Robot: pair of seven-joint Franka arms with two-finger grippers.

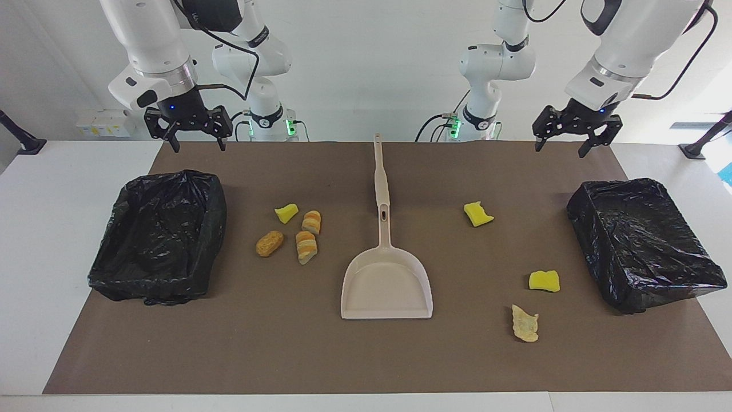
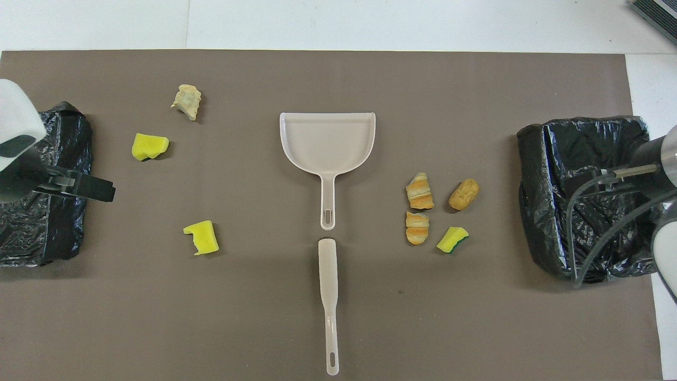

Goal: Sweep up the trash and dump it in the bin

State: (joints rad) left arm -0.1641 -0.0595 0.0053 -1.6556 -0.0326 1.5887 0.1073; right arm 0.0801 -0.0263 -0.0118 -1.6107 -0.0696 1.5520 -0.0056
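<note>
The beige stick's narrow end is clear of the dustpan handle (image 2: 327, 206), so my left gripper should now go toward that narrow end (image 2: 331, 333) and close across it.
The trash lies on the brown mat (image 1: 366, 355) in two groups. Toward the right arm's end are a yellow wedge (image 1: 286, 213), two striped bread slices (image 1: 311, 222) (image 1: 306, 246) and a brown lump (image 1: 269, 243). Toward the left arm's end are two yellow wedges (image 1: 478, 214) (image 1: 544, 281) and a pale flaky piece (image 1: 525, 324). Each end holds a bin lined with a black bag (image 1: 213, 229) (image 1: 589, 229). My right gripper (image 1: 197, 146) hangs open and holds nothing, over its bin's edge. My left gripper (image 1: 560, 150) is also open and holds nothing, over the mat beside its bin.
A beige dustpan (image 1: 386, 283) lies flat mid-mat, its handle pointing toward the robots. A separate beige stick (image 1: 378, 171) lies in line with that handle, closer to the robots. White table (image 1: 51, 257) borders the mat.
</note>
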